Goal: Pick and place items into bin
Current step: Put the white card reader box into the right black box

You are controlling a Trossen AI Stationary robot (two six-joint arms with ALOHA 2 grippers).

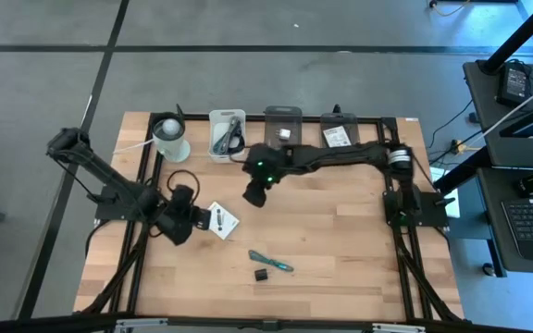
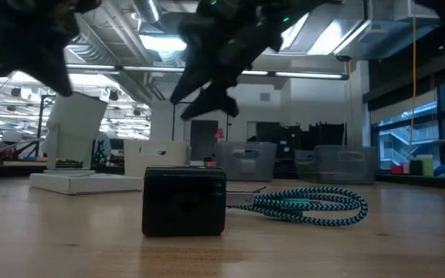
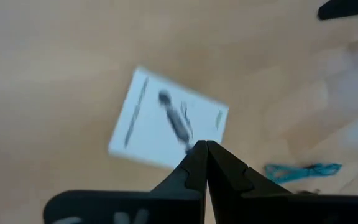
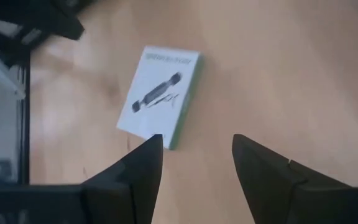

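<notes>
I should hold one side of the white box (image 1: pixel 222 221) firm with my left gripper while my right gripper pinches the box's opposite edge (image 1: pixel 235 222), because the box lies flat on open wood.
A white printed card box (image 1: pixel 222 220) lies flat on the wooden table, left of centre. My left gripper (image 1: pixel 197 220) hovers just left of it, shut; the left wrist view shows the shut fingertips (image 3: pixel 205 146) over the box's edge (image 3: pixel 160 124). My right gripper (image 1: pixel 254 196) hangs open above the table, on the far right of the box (image 4: pixel 160 96). In the low view both grippers are well above the tabletop. A teal braided tie (image 1: pixel 271 262) and a small black block (image 1: pixel 262 275) lie nearer the near edge, side by side (image 2: pixel 307 205) (image 2: pixel 184 201).
Along the far edge stand a white bin (image 1: pixel 227 134) holding a black cable and a grey tool, two clear bins (image 1: pixel 283 123) (image 1: pixel 339 132) with small items, and a white lamp (image 1: pixel 169 139). Bare wood lies right of centre.
</notes>
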